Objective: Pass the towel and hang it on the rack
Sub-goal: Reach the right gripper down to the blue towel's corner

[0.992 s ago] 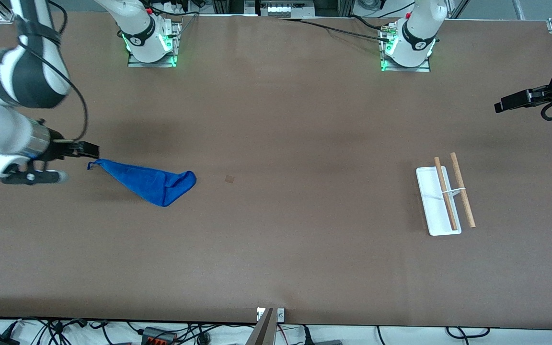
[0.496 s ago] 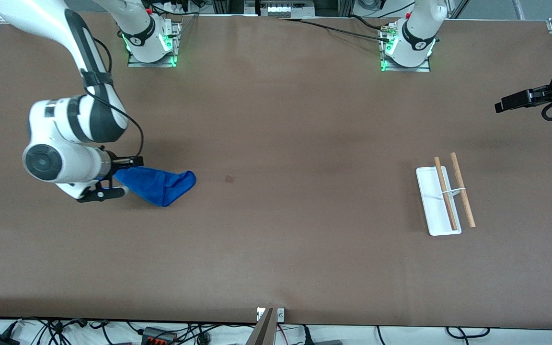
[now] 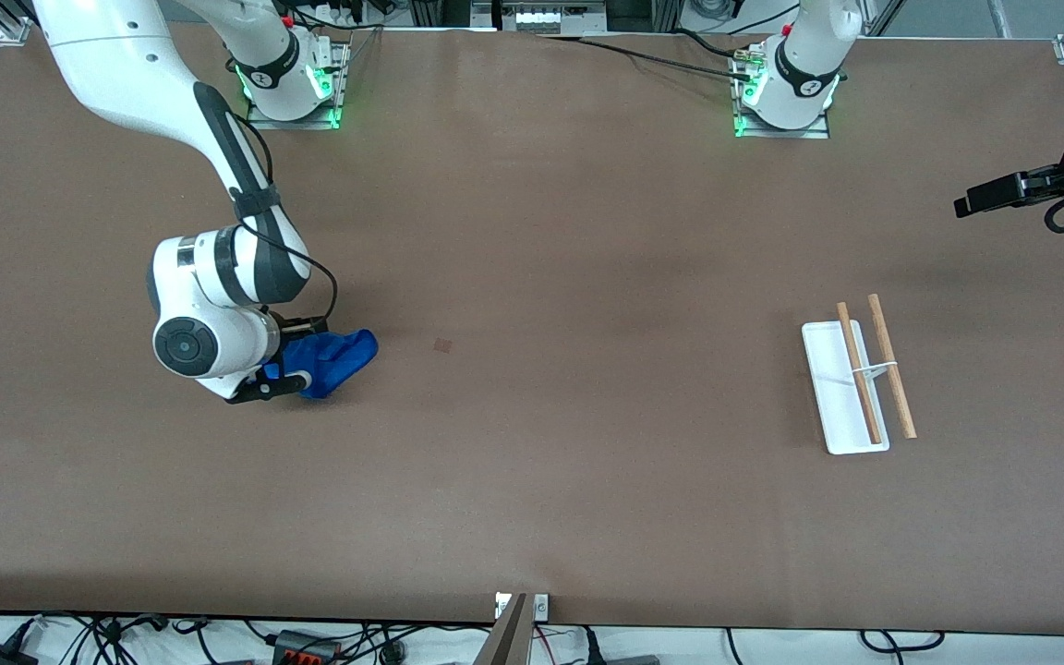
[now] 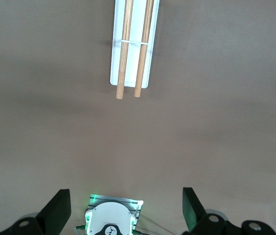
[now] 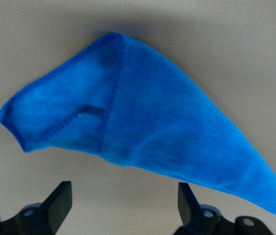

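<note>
My gripper will lift the blue towel (image 3: 331, 361), and the towel will stay doubled and hang down in a rounded bulge, because the hem (image 5: 112, 93) crosses over a folded layer.
The blue towel (image 3: 344, 353) lies crumpled on the table toward the right arm's end; the right arm hides part of it. In the right wrist view the towel (image 5: 143, 122) lies flat in a wedge shape. My right gripper (image 3: 297, 354) hangs over the towel's edge, open and empty; in its own view (image 5: 125, 205) its fingers stand wide apart above bare table beside the cloth. The rack (image 3: 851, 388) stands toward the left arm's end and also shows in the left wrist view (image 4: 134, 44). My left gripper (image 3: 1026, 222) waits high up, open and empty (image 4: 126, 213).
The right arm's base (image 3: 292, 88) and the left arm's base (image 3: 786, 92) stand along the table's edge farthest from the front camera. A small dark mark (image 3: 442, 344) lies on the table near the towel. Cables lie along the table's near edge.
The right arm has swung in from the table's end and now hangs over the towel, covering its thin corner. The towel, the rack and the left arm have not moved.
</note>
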### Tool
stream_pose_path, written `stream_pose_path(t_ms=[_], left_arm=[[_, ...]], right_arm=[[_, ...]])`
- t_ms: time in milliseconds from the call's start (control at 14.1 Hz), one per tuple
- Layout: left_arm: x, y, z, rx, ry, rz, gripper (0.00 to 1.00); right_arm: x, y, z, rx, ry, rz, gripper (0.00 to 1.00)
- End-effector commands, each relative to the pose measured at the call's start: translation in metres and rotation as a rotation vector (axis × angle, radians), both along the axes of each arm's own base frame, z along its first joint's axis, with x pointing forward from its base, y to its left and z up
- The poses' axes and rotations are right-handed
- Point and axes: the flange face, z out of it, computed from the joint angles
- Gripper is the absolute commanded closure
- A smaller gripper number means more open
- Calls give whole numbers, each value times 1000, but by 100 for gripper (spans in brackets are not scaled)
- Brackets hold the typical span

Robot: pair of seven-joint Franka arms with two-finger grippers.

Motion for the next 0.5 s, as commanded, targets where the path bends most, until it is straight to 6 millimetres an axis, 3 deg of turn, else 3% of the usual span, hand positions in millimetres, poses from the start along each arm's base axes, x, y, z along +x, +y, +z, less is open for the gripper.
stream_pose_path(t_ms=[0,212,425], left_arm=[[2,3,5,-26,1,-7,0],[2,3,5,-26,1,-7,0],[2,3,5,-26,1,-7,0]], right_arm=[[4,3,-9,28,-5,-27,13],[2,0,-15,23,11,-33,29],[3,-1,-23,21,15,-37,38]])
